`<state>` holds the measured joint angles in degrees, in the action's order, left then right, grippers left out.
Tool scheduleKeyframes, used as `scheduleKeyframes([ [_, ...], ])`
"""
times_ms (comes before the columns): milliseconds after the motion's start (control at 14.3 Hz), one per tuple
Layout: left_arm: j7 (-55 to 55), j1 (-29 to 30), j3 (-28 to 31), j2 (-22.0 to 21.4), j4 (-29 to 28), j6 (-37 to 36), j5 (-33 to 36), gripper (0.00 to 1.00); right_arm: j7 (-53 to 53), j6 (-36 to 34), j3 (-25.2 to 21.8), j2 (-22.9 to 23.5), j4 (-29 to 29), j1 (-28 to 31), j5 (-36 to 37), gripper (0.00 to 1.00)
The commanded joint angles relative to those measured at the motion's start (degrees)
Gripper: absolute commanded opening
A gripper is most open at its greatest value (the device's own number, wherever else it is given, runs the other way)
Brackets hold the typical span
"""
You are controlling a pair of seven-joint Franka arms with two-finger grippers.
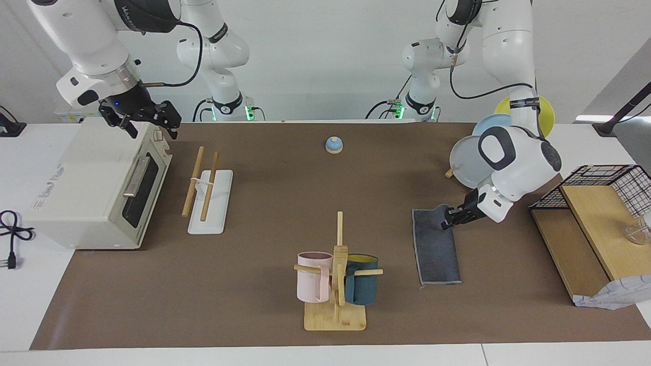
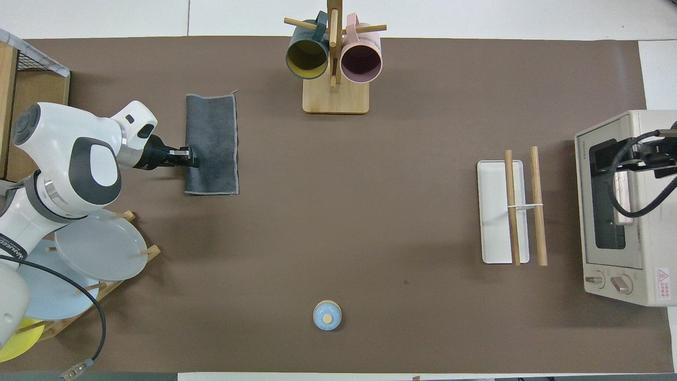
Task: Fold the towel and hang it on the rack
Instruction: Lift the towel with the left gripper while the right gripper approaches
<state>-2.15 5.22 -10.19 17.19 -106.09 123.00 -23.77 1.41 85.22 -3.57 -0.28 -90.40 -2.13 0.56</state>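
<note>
The dark grey towel (image 2: pixel 213 146) is much longer than the gap (image 2: pixel 525 184) between the rods, so it will lie across both rods when I hang it up.
A dark grey towel (image 1: pixel 437 251) (image 2: pixel 212 138) lies flat as a long strip on the brown mat, toward the left arm's end of the table. My left gripper (image 1: pixel 449 216) (image 2: pixel 189 157) is shut on the towel's long edge near the corner nearer the robots, and that corner is raised slightly. The rack (image 1: pixel 219 195) (image 2: pixel 493 211), two light wooden rods on a flat white base, stands toward the right arm's end. My right gripper (image 1: pixel 145 122) hangs open over the toaster oven, holding nothing.
A white toaster oven (image 1: pixel 86 188) sits beside the rack. A bamboo mug tree (image 1: pixel 335 317) with a pink and a teal mug stands farthest from the robots. A plate stand (image 2: pixel 84 248), a blue bell (image 1: pixel 334 145) and a wooden shelf with a wire basket (image 1: pixel 592 223) are also here.
</note>
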Motion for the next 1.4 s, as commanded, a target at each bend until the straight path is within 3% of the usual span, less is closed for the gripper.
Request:
scheduleKeyframes([
  [0,-14.2,-0.7,-0.4,-4.2,2.6,-5.7,4.7,0.00,-2.0,0.8,0.1,-1.8,-2.4,0.5,0.0,1.00],
  [350,-39.6,-5.6,-0.6,-9.5,5.5,-10.8,6.5,0.00,-3.6,2.3,0.1,-1.9,-2.8,0.5,0.0,1.00],
  [420,-45.3,-6.8,-0.6,-11.0,5.5,-11.3,6.5,0.00,-3.2,4.1,0.1,-2.1,-4.1,0.4,-1.1,1.00],
  [490,-54.0,-8.4,-0.7,-12.9,5.5,-11.7,6.5,0.00,-2.5,6.5,0.1,-2.8,-5.7,0.3,-7.1,1.00],
  [770,-83.1,-13.6,-2.5,-15.7,6.9,-11.4,6.5,0.00,23.6,12.6,1.4,-3.9,-9.3,-2.1,-22.4,1.00],
  [1119,-112.3,-14.5,-7.4,-16.1,9.1,-10.4,6.5,0.00,49.4,20.9,1.5,-4.6,-11.7,-9.9,-33.7,1.00],
  [1189,-118.0,-14.9,-7.8,-16.6,9.1,-10.4,6.6,0.00,55.3,23.3,1.5,-5.2,-12.9,-10.6,-37.6,1.00],
  [1329,-128.2,-17.6,-7.8,-16.8,9.0,-10.1,8.0,0.00,72.8,34.3,1.5,-6.8,-17.6,-17.2,-44.1,1.00],
])
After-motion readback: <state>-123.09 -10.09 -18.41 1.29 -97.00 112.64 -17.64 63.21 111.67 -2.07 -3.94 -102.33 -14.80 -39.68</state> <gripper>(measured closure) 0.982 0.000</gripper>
